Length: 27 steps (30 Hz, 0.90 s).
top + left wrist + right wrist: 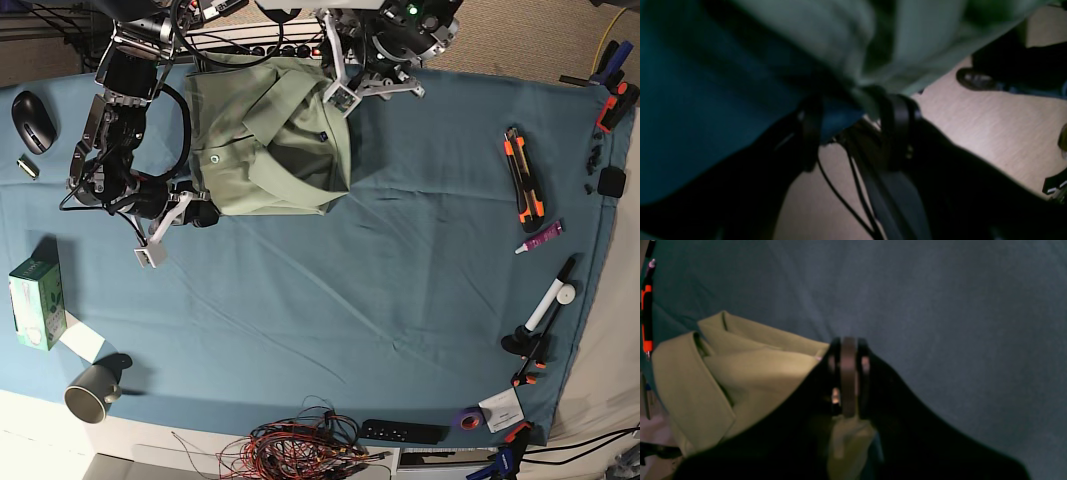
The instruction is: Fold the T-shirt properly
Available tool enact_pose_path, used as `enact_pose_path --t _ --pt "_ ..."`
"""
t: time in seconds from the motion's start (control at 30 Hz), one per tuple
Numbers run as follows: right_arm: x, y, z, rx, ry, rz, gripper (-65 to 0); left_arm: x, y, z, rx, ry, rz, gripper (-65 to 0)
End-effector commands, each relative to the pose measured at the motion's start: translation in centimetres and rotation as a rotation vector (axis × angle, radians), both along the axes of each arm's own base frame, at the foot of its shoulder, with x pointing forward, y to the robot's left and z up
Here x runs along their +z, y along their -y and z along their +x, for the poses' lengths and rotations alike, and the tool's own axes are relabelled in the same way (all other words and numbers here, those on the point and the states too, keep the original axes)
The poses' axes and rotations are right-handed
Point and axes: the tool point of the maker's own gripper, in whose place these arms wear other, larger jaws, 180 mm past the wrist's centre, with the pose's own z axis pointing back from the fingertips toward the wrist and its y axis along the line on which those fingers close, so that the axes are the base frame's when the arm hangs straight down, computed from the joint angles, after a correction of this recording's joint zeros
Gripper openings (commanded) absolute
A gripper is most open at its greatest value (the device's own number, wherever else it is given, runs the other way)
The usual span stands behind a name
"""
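The T-shirt's collar [292, 172] points to the left gripper's side, so the robot's left gripper should take hold of the T-shirt's corner [318, 80] nearest the robot and swing the collar toward the table's far edge, away from the robot.
The pale sage-green T-shirt [270, 135] lies bunched and partly folded on the blue-teal table cloth [400, 270] at the far side, collar and a button showing. My right gripper [200, 213] is at the shirt's near-left corner. In the right wrist view it [848, 343] is shut, with shirt fabric [723, 373] pinched and showing below the fingers. My left gripper [343, 95] is at the shirt's far-right edge. In the blurred left wrist view its fingers [900, 113] stand apart, the gripper [855, 106] open, with shirt fabric [913, 36] hanging just above them.
A black mouse [32, 120], a green box [33, 303] and a mug [92, 393] are on the left. An orange utility knife [522, 175], a purple tube [540, 238] and a marker [555, 295] lie on the right. Tangled wires [310, 450] sit at the near edge.
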Motion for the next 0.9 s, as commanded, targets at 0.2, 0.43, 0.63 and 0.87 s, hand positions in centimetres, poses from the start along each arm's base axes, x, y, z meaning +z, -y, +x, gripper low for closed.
enact_pose_path --t 0.2,0.43,0.63,0.87 --pt "0.9 0.4 0.6 0.006 0.023 -0.005 -65.0 1.3 1.8 0.5 0.01 0.028 -0.085 -35.5" --pt "0.9 0.4 0.6 0.006 0.024 -0.005 -65.0 0.8 2.3 0.3 0.015 0.009 -0.107 -35.5" --pt "0.9 0.4 0.6 0.006 0.024 -0.005 -65.0 -0.6 3.3 -0.7 -0.023 -0.036 -0.125 -35.6" --pt "0.9 0.4 0.6 0.005 0.024 -0.005 -65.0 -0.4 3.3 -0.3 -0.032 -0.022 -0.127 -42.4"
